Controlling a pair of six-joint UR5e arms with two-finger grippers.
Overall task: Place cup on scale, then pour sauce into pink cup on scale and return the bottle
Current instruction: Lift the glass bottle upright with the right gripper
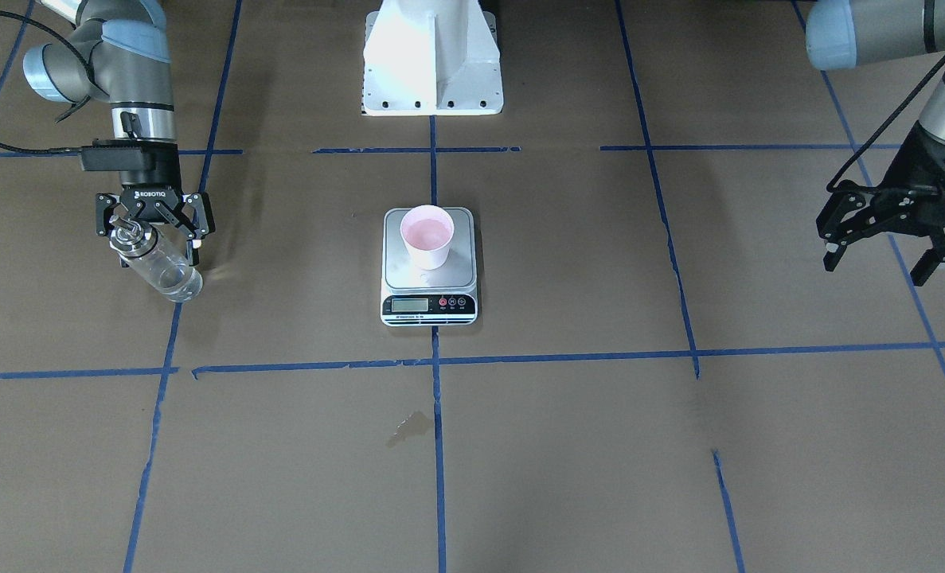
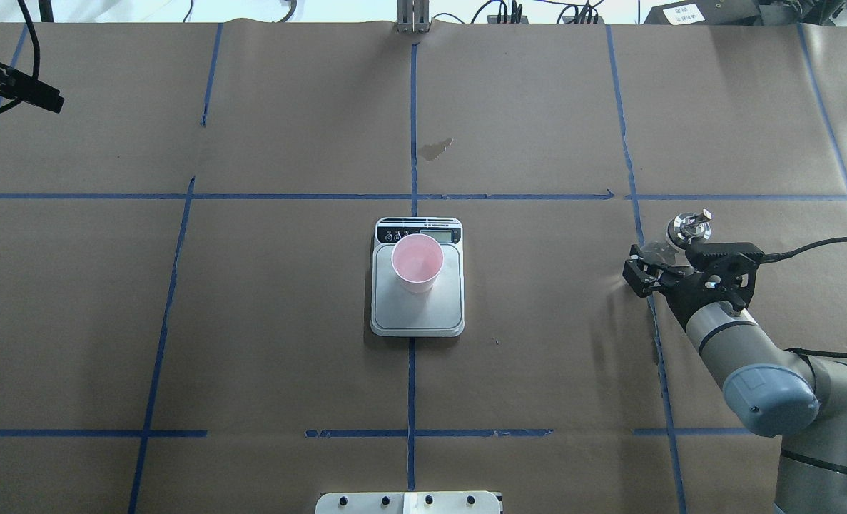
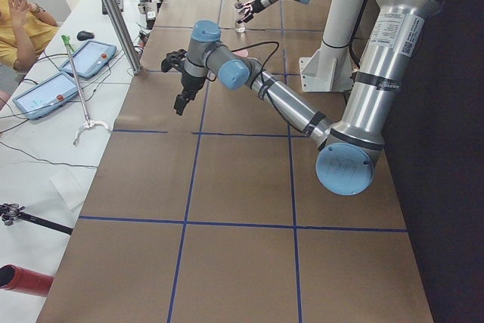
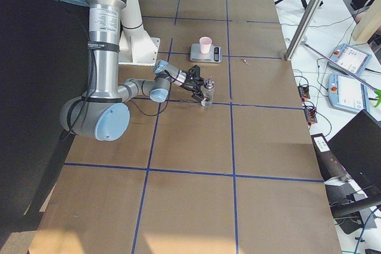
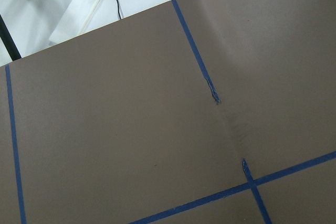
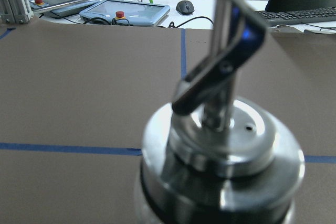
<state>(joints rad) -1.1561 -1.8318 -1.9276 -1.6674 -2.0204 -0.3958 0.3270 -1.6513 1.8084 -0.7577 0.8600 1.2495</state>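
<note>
The metal spout's flap [image 6: 247, 39] hangs from a pivot pin [image 6: 226, 67], so it should swing open on its own when the robot tips the bottle to pour.
The pink cup [image 1: 428, 235] stands upright on the silver plate of the scale [image 1: 460, 274] at the table's centre; it also shows in the overhead view [image 2: 417, 263], where the scale [image 2: 437, 307] has its display on the far side. The clear glass bottle [image 1: 162, 267] with its metal spout [image 6: 226, 77] stands on the table on my right side. My right gripper [image 1: 154, 245] is level with it, its fingers spread either side of the bottle, open. My left gripper [image 1: 876, 270] hangs open and empty above the table, far from the scale.
The white robot pedestal [image 1: 432, 64] stands behind the scale. A small wet stain [image 1: 408, 426] marks the brown paper in front of it. Blue tape lines grid the table. Operators' tablets and cables [image 3: 64, 73] lie beyond the far edge.
</note>
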